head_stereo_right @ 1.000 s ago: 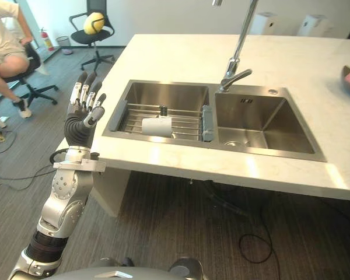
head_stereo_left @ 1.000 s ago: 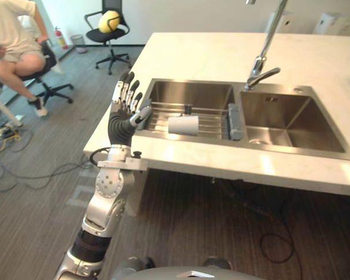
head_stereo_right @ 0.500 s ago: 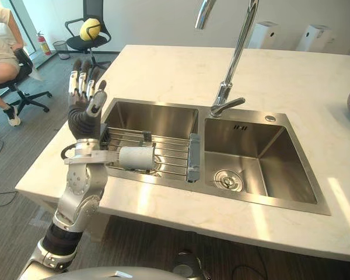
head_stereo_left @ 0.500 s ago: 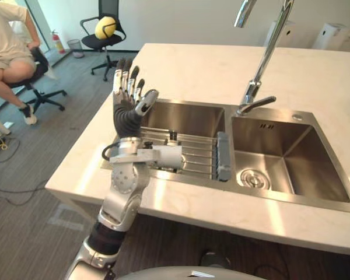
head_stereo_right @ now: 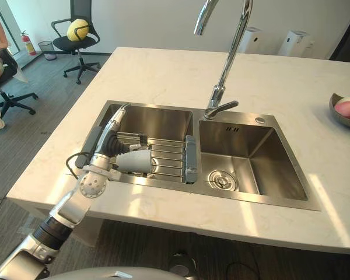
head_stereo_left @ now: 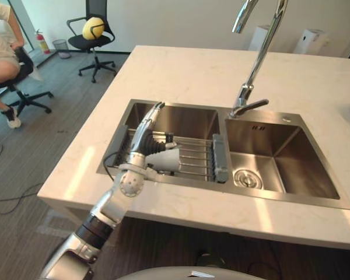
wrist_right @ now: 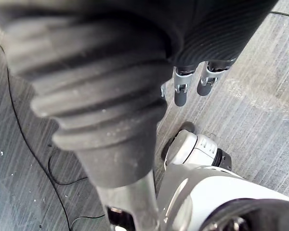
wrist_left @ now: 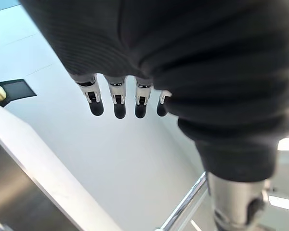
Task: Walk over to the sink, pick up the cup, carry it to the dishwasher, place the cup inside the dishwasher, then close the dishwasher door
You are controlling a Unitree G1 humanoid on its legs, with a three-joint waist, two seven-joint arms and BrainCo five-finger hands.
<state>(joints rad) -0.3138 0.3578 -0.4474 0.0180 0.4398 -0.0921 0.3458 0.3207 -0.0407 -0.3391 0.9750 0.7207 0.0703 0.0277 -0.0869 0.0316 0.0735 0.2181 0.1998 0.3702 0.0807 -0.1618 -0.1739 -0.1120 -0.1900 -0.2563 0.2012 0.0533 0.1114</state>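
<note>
The white cup (head_stereo_left: pixel 165 160) is lying on its side across the wire rack (head_stereo_left: pixel 195 158), so it should be empty inside when I carry it upright.
A white cup (head_stereo_left: pixel 164 160) lies on its side on the wire rack (head_stereo_left: pixel 193 158) in the left basin of the steel sink (head_stereo_left: pixel 178 105). My left hand (head_stereo_left: pixel 143 132) stands over that basin just left of the cup, open, fingers straight and pointing away from me. Its dark ribbed cover is close against the cup; I cannot tell whether they touch. In the left wrist view the fingers (wrist_left: pixel 115 103) reach straight out with nothing in them. My right hand (wrist_right: pixel 185 89) hangs over the floor with its fingers relaxed and empty.
A tall curved faucet (head_stereo_left: pixel 254 64) rises between the two basins. A bowl of fruit (head_stereo_right: pixel 346 109) sits at the counter's right edge. An office chair with a yellow ball (head_stereo_left: pixel 91 29) and a seated person (head_stereo_left: pixel 0 49) are at the far left.
The camera has come closer to the sink. My left hand has dropped from above the counter's edge into the left basin, beside the cup.
</note>
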